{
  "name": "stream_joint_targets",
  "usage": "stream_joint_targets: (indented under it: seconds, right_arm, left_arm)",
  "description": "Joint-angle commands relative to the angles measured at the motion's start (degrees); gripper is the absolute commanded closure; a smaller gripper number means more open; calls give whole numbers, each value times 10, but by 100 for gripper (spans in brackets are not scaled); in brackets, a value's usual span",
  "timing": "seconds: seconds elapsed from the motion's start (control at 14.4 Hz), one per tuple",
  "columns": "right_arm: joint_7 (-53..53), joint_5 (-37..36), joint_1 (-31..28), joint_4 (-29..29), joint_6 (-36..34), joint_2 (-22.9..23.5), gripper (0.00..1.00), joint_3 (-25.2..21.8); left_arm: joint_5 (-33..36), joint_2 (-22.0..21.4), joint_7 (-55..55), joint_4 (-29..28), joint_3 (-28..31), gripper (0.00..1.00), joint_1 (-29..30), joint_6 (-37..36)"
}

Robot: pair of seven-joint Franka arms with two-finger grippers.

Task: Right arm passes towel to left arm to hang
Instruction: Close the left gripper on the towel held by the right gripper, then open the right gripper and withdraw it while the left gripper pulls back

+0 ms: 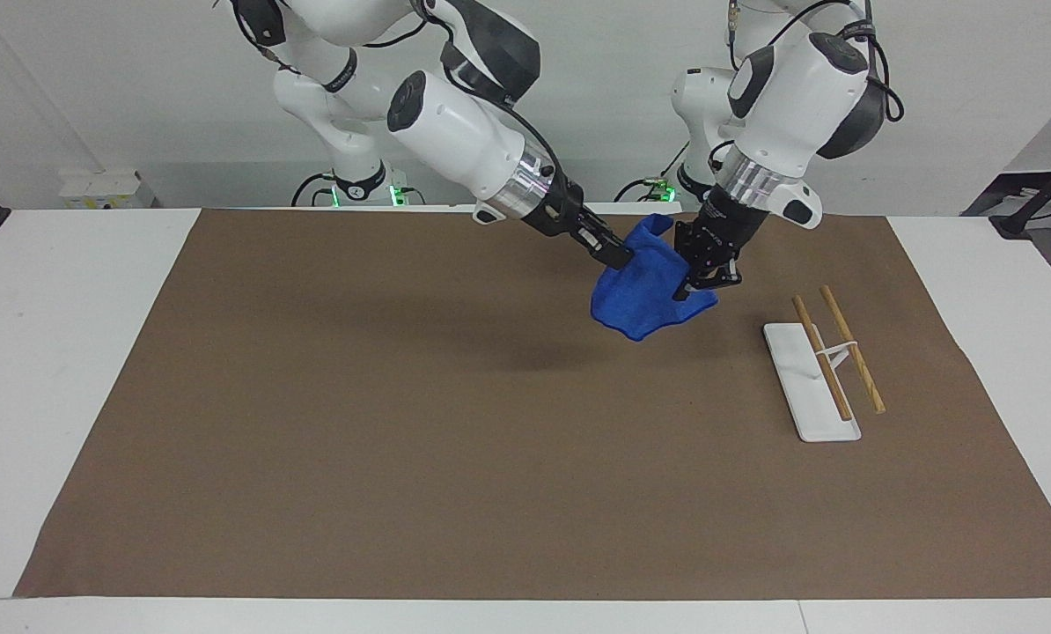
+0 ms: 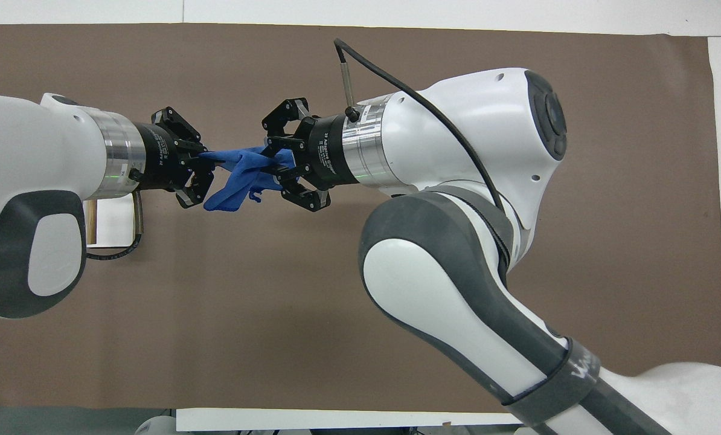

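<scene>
My right gripper is still pinching the blue towel's near edge (image 2: 281, 158). So it should let go and move back before my left gripper hangs the towel over the wooden rods (image 1: 823, 357).
The blue towel (image 1: 644, 286) (image 2: 240, 175) hangs bunched in the air over the brown mat, held between both grippers. My right gripper (image 1: 622, 256) (image 2: 273, 170) is shut on the towel's edge toward the right arm's end. My left gripper (image 1: 691, 289) (image 2: 205, 166) is shut on the towel's other edge, its fingertips pinched into the cloth. The two grippers point at each other, a towel's width apart.
A white rack base (image 1: 809, 380) with two wooden rods (image 1: 851, 348) stands on the mat toward the left arm's end; in the overhead view it (image 2: 112, 222) is mostly hidden under the left arm. The brown mat (image 1: 402, 423) covers the white table.
</scene>
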Motion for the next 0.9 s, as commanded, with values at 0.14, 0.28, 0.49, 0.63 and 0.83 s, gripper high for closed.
stream_joint_targets:
  seconds: [0.14,0.28,0.49,0.63,0.83]
  right_arm:
    - [-4,-1,-10,9,-17,4,1,7]
    - [-28,-9,-11,4,-18,-13,0,0]
    - [-145,-10,-11,-23,-30,-46,0,-25]
    - [-260,-24,-8,-46,-57,-69,0,-56]
    - [-442,-164,-5,-80,-119,-107,0,-115]
  left_arm:
    - [-10,-8,5,-15,4,100,-6,17]
    - [-9,-7,19,-13,4,100,-6,21]
    - [-9,-5,87,-12,5,100,3,39]
    - [-9,-4,151,-14,7,100,24,41]
    - [-10,-4,249,-19,6,100,72,39]
